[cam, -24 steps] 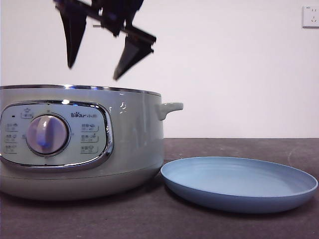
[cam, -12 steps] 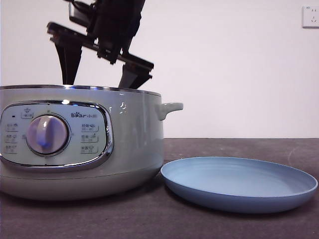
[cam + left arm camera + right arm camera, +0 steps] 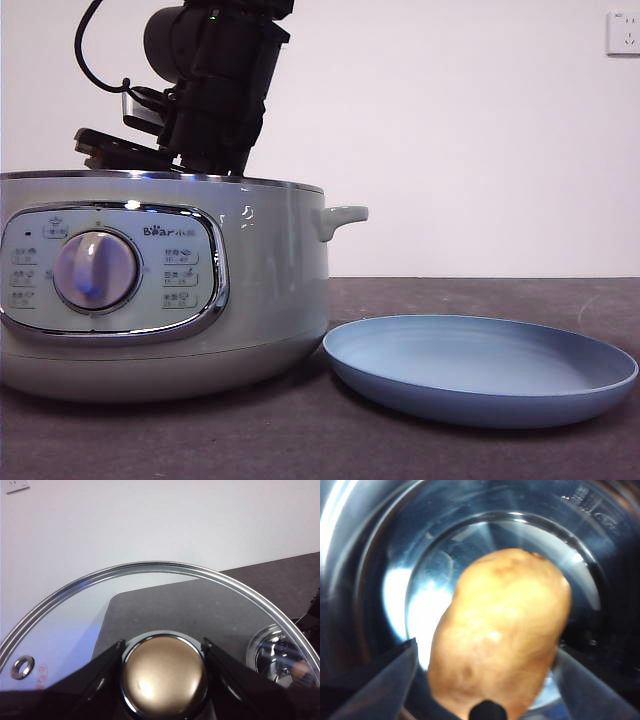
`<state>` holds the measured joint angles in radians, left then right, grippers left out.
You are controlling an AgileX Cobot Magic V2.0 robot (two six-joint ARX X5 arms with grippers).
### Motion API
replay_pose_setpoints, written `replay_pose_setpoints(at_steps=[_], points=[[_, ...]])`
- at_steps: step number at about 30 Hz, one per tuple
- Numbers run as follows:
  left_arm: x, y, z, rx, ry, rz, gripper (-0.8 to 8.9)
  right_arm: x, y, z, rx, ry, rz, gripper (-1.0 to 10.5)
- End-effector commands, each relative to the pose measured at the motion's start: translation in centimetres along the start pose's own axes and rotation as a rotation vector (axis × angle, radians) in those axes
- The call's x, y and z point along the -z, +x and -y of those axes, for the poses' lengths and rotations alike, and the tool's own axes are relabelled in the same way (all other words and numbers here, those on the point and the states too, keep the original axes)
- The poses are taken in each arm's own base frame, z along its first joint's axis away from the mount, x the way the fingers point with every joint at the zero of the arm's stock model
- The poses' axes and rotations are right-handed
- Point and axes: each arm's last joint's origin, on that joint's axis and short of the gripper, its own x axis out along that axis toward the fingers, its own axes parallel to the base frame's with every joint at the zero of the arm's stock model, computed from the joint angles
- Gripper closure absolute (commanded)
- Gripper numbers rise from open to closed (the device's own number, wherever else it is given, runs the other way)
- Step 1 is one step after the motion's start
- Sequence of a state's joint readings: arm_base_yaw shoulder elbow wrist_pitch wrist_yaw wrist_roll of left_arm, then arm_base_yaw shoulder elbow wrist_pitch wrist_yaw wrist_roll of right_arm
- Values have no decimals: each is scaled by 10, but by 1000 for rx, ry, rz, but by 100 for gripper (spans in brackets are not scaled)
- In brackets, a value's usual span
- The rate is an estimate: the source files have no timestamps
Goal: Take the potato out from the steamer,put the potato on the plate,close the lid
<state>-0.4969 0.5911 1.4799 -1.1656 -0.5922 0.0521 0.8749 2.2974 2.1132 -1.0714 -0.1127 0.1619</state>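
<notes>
The steamer's clear shiny steel bottom [image 3: 431, 592] can be seen around the potato, so the steamer should be empty when I take the potato out.
The orange-brown potato [image 3: 500, 640] lies on the shiny steel floor of the steamer [image 3: 260, 290]. My right gripper [image 3: 485, 650] is down inside the pot, open, with one jaw on each side of the potato. In the front view only its dark wrist [image 3: 215, 90] shows above the rim, and the potato is hidden by the pot wall. My left gripper [image 3: 164, 644] is shut on the knob [image 3: 164, 680] of the glass lid [image 3: 165, 595], holding it up away from the pot. The light-blue plate [image 3: 480, 385] lies empty on the table right of the steamer.
The steamer's small side handle [image 3: 340, 218] sticks out toward the plate. A white wall with an outlet [image 3: 623, 33] stands behind the dark table [image 3: 480, 295].
The right arm has come down from above the steamer. Its open jaws, which hung over the rim a second ago, are now below the rim inside the pot.
</notes>
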Motion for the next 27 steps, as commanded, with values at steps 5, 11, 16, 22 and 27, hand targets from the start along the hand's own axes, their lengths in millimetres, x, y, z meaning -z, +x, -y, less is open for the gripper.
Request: replay_pose_setpoints(at_steps=[5,11,16,22,27], points=[[-3,-4,-3,-11,-29,43,822,-4,-11,-2,34,-24,72,958],[-5,-4,-3,-10,-40,59,822,-5,-56,-4,101,-49,191,958],[-9,-4,-3,-5,-62,93,822,1,-124,-7,125,-110,371,958],[-14,-4,-1,52,-82,134,822,26,-215,-1,148,-153,587,958],[-21,3,4,92,-86,149,822,60,-275,20,193,-109,664,958]])
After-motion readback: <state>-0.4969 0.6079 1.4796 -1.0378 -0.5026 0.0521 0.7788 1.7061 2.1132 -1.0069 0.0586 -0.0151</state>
